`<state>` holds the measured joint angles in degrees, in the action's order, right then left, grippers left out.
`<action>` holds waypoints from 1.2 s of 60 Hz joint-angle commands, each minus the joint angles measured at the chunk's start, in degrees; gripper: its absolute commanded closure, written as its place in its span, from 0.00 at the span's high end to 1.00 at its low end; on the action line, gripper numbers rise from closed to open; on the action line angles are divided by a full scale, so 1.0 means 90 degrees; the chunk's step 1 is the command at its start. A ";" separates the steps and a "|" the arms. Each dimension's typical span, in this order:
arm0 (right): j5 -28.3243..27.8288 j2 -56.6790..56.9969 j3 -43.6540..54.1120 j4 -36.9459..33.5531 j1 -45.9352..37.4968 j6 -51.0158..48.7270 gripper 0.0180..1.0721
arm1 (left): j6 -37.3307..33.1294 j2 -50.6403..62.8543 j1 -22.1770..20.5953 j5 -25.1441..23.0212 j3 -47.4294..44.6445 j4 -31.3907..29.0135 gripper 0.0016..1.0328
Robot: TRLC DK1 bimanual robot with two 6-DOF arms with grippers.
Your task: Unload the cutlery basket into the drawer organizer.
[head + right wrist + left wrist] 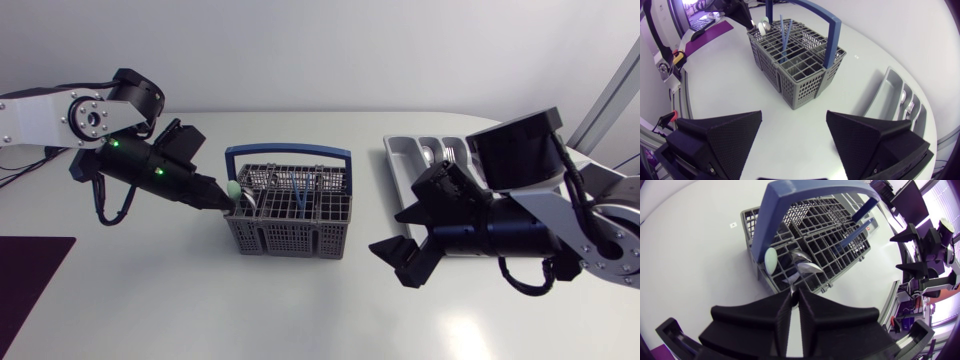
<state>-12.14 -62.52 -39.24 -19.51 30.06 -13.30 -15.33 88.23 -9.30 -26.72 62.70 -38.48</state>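
The metal spoon (753,23) should come out by itself when I lift and leave its neighbours standing, because separate rounded ends (764,26) stand loose in the open grid.
A grey cutlery basket (290,228) with a blue handle (288,152) stands mid-table. My left gripper (228,201) is at its left end compartment, shut on a silver cutlery piece (805,266) that pokes up from the basket (840,235) just past the fingertips. Beside that piece is a pale green rounded utensil end (771,260). Thin blue utensils (785,35) stand in the basket (800,70). My right gripper (388,235) hangs open and empty over the table, between the basket and the grey drawer organizer (400,160).
The organizer (887,87) at the back right holds a spoon (902,97) and a fork (912,107). A dark purple mat (30,280) lies at the front left corner. Bare white table surrounds the basket.
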 commanded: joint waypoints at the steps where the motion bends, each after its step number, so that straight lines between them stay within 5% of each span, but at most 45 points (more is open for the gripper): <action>1: 0.0021 -0.0075 0.0191 0.0058 0.0068 -0.0016 0.88 | 0.0083 -0.0135 -0.0031 0.0108 -0.0160 0.0008 0.03; 24: 0.0021 -0.0026 0.0278 0.0097 0.0048 -0.0046 0.88 | 0.0102 -0.0340 -0.0012 0.0078 -0.0208 0.0008 0.03; 72: 0.0011 0.0082 0.0269 -0.0030 0.0087 -0.0036 0.88 | -0.0289 -0.0203 0.0965 -0.1338 0.0426 -0.0998 0.03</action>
<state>-12.14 -62.24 -37.80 -19.29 30.24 -13.30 -16.58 84.82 -1.48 -37.80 64.14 -45.45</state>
